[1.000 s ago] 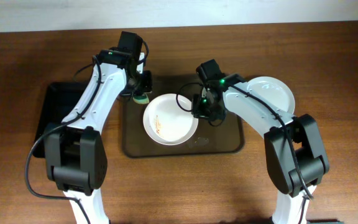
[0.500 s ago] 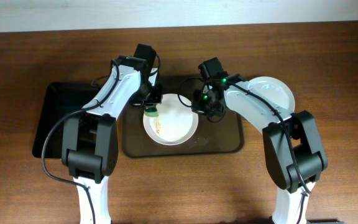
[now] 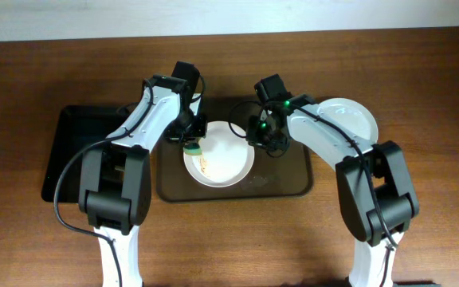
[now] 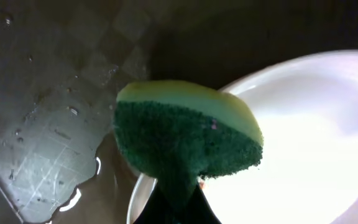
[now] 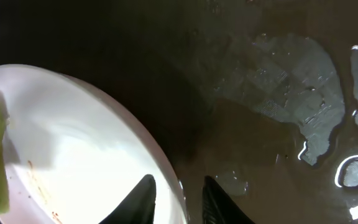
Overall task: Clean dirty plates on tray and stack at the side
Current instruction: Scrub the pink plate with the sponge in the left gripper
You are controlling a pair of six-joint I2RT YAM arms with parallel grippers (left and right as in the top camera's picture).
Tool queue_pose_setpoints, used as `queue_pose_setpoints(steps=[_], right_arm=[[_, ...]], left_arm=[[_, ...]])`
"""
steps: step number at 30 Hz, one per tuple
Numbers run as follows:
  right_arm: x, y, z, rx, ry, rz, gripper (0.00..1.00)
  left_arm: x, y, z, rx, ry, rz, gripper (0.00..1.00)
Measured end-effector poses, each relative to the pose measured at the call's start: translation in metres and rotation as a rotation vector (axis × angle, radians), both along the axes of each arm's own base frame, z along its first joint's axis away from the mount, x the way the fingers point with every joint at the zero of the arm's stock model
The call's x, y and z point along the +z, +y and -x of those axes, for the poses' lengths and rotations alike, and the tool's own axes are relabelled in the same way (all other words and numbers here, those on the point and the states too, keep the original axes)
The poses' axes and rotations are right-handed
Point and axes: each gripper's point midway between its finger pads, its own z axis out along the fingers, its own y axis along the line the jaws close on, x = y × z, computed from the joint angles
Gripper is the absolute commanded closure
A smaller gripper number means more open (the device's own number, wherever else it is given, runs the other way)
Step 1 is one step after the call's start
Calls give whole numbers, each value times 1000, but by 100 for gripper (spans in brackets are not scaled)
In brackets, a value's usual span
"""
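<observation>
Next, my right gripper clamps the plate's rim before my left gripper scrubs, because there are smears on the plate. My right gripper's fingers are apart around the plate's rim.
One dirty plate lies on the dark brown tray, with yellowish-brown smears left of its middle. My left gripper is shut on a green and yellow sponge and holds it over the plate's left edge. In the left wrist view the sponge hangs at the plate's rim, above the wet tray. My right gripper is open around the plate's right rim. In the right wrist view its fingers straddle the rim of the plate. White plates are stacked on the table to the right.
A smaller glossy black tray lies on the table left of the brown tray. Puddles of water lie on the brown tray's floor. The wooden table's front part is bare.
My left gripper has carried the sponge from the tray's back left corner down and right to the plate's left edge. The right gripper and the plate have barely moved.
</observation>
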Motion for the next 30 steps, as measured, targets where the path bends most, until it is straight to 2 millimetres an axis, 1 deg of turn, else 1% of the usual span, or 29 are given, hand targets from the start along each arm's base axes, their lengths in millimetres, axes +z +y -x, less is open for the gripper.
queue_pose_setpoints(steps=[3, 5, 7, 8, 12, 16, 18, 19, 24, 26, 28, 29, 30], right_arm=[[-10, 3, 3, -27, 29, 2, 75], [-12, 7, 5, -33, 37, 1, 76], [-12, 12, 6, -31, 35, -2, 85], [-12, 17, 5, -31, 27, -6, 96], [-15, 25, 2, -50, 17, -19, 96], [-15, 28, 1, -67, 20, -33, 96], [-15, 29, 1, -70, 20, -39, 96], [-15, 29, 1, -71, 21, -39, 96], [-15, 30, 1, -71, 22, -44, 96], [-15, 30, 1, -71, 23, -45, 96], [-15, 30, 1, -71, 23, -45, 96], [-15, 30, 0, -71, 22, -45, 96], [-15, 30, 0, -74, 20, -47, 96]], left_arm=[[0, -2, -10, 0, -42, 8, 99], [1, -4, -19, 1, -81, 14, 100], [1, -4, -28, 2, -120, 7, 100], [2, -3, -31, 4, -131, -1, 100], [1, 3, -32, 8, -140, -34, 100], [-2, 8, -19, 6, -85, -58, 100], [-8, 10, -13, 10, -67, -63, 100], [-15, 11, -9, 22, -57, -64, 99], [-18, 14, -1, 68, -65, -57, 99], [-18, 13, -2, 78, -72, -54, 99], [-18, 10, -8, 80, -109, -42, 100], [-18, 8, -15, 75, -142, -36, 100], [-16, 4, -29, 71, -211, -29, 100]])
